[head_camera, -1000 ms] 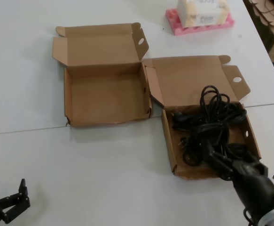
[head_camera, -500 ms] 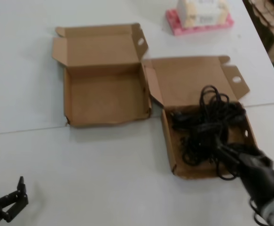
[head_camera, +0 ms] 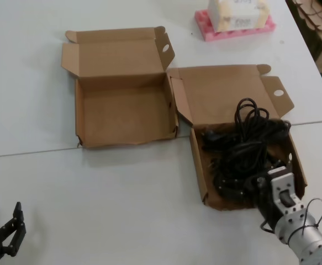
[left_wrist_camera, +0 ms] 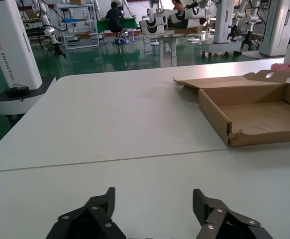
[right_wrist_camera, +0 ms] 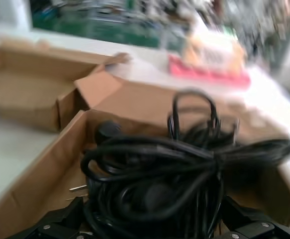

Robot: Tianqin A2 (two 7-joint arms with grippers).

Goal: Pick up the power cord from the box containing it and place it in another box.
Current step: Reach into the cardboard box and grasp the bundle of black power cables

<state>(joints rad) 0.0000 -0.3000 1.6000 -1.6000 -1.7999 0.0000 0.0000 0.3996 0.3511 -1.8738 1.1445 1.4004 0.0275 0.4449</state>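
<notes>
The black cords spread crosswise point(right_wrist_camera: 157, 154) from one finger of my right gripper across to the other. Next, I turn that gripper and close it on one bundle point(right_wrist_camera: 249, 152) before I lift.
The power cord point(head_camera: 243, 152) is a black coiled bundle with a plug at its far left, lying in the straight-walled cardboard box point(head_camera: 196, 160) on the right. My right gripper point(head_camera: 258, 186) is at that box's near edge, low in the box. In the right wrist view its open fingers point(right_wrist_camera: 65, 224) stand on either side of the cord bundle point(right_wrist_camera: 184, 164), jaws not closed on it. The other box point(head_camera: 125, 118), with a wavy front wall, sits to the left and holds nothing; it also shows in the left wrist view point(left_wrist_camera: 254, 117). My left gripper point(head_camera: 9, 234) is open and parked at the near left point(left_wrist_camera: 152, 199).
A pink tray with a white packet point(head_camera: 235, 22) stands at the far right of the table, behind the boxes. A table seam point(head_camera: 33, 152) runs across by the wavy box's front wall. The table's right edge is close to the cord's box.
My right gripper has turned and settled lower at the near edge of the cord's box, fingers around the bundle. The left gripper has drifted slightly back and left.
</notes>
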